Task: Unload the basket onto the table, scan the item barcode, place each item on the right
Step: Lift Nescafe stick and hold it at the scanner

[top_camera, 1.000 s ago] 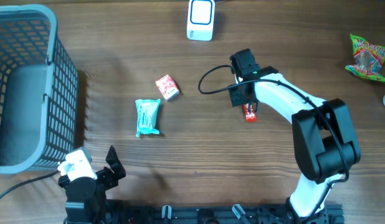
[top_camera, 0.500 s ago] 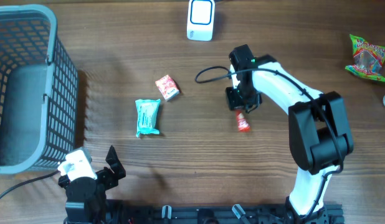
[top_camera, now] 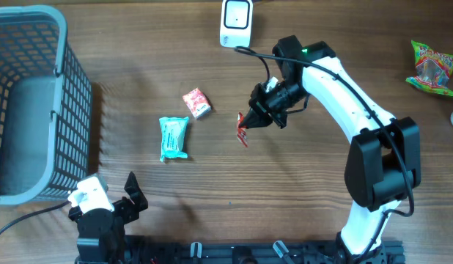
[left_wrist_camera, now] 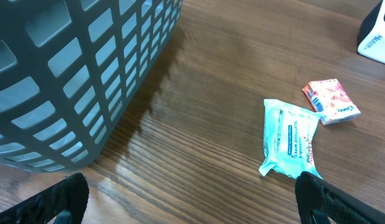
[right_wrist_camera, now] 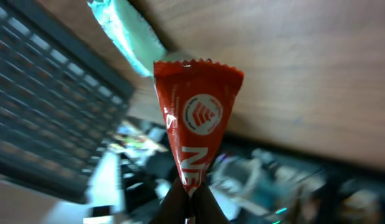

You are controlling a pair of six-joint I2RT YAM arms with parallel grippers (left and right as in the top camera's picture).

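My right gripper has the red packet [top_camera: 242, 133] pointing toward the side of the basket, away from the scanner. Next, I turn the packet to face the white scanner [top_camera: 236, 22] before I scan it.
My right gripper [top_camera: 254, 121] is shut on one end of a small red packet [top_camera: 242, 133] and holds it above the table's middle. In the right wrist view the red packet [right_wrist_camera: 196, 118] sticks out from the pinched fingertips of my right gripper [right_wrist_camera: 191, 194], white print facing the camera. No barcode shows on it. The white scanner [top_camera: 236, 22] stands at the table's far edge, up and a little left of the packet. Near the front left edge my left gripper [top_camera: 113, 193] rests open and empty, as the left wrist view of that gripper [left_wrist_camera: 194, 210] also shows.
A teal wipes pack [top_camera: 174, 138] and a small red-and-white box [top_camera: 197, 103] lie left of the held packet. A grey mesh basket [top_camera: 65, 88] fills the far left. At the right edge lies a green snack bag [top_camera: 434, 67].
The right gripper shut on the red packet, raised it off the table and carried it left while the wrist turned. The left arm has stayed still.
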